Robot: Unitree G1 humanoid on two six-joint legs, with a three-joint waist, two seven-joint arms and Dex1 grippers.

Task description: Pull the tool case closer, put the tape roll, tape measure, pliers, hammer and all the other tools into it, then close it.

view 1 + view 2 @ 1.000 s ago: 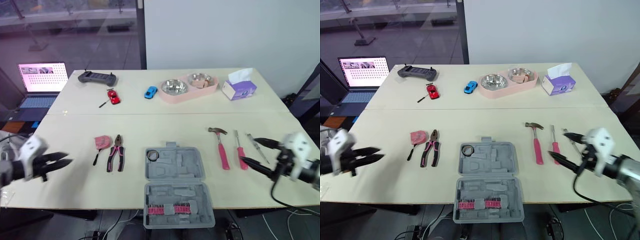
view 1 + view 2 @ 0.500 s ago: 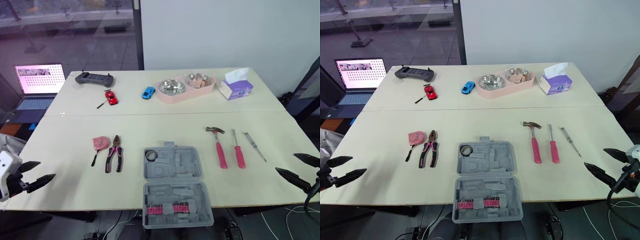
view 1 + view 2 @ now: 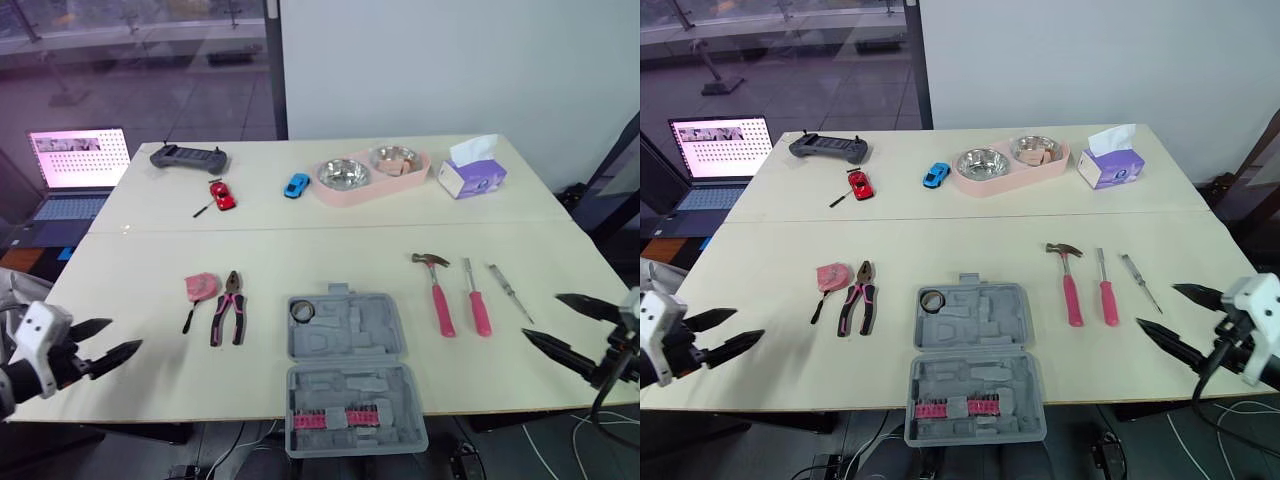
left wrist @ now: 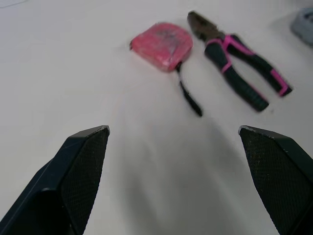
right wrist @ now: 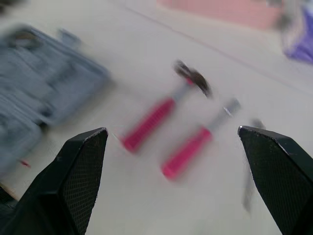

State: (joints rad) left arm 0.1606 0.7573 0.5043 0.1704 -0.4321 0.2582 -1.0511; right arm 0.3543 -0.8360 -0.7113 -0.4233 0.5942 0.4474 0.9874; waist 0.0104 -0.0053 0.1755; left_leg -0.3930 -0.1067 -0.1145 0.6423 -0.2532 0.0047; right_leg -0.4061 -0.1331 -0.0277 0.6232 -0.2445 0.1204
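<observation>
My gripper will have a thin black strap (image 3: 188, 320) dangling below when it carries the tape measure, because the strap trails from the tape measure's corner (image 3: 197, 299).
The grey tool case (image 3: 350, 370) lies open at the table's near edge, a tape roll (image 3: 303, 311) in its far left corner and pink bits in its near half. Left of it lie the pink tape measure (image 3: 203, 285) and the pliers (image 3: 231, 307). To its right lie the hammer (image 3: 440, 290), a pink-handled screwdriver (image 3: 477, 300) and a thin screwdriver (image 3: 507, 292). My left gripper (image 3: 122, 335) hangs open over the near left edge, short of the tape measure (image 4: 161, 45) and pliers (image 4: 239, 81). My right gripper (image 3: 542, 316) stands open and empty right of the hammer (image 5: 164, 110).
Along the far side stand a game controller (image 3: 191, 157), a red toy car (image 3: 222, 194), a blue toy car (image 3: 298, 185), a pink double bowl (image 3: 372, 173) and a tissue box (image 3: 472, 177). A laptop (image 3: 78, 170) sits beyond the table's left edge.
The left gripper has opened wide from nearly shut. Both arms drew back to the table's edges, then came slightly inward again. The tools and case have not moved.
</observation>
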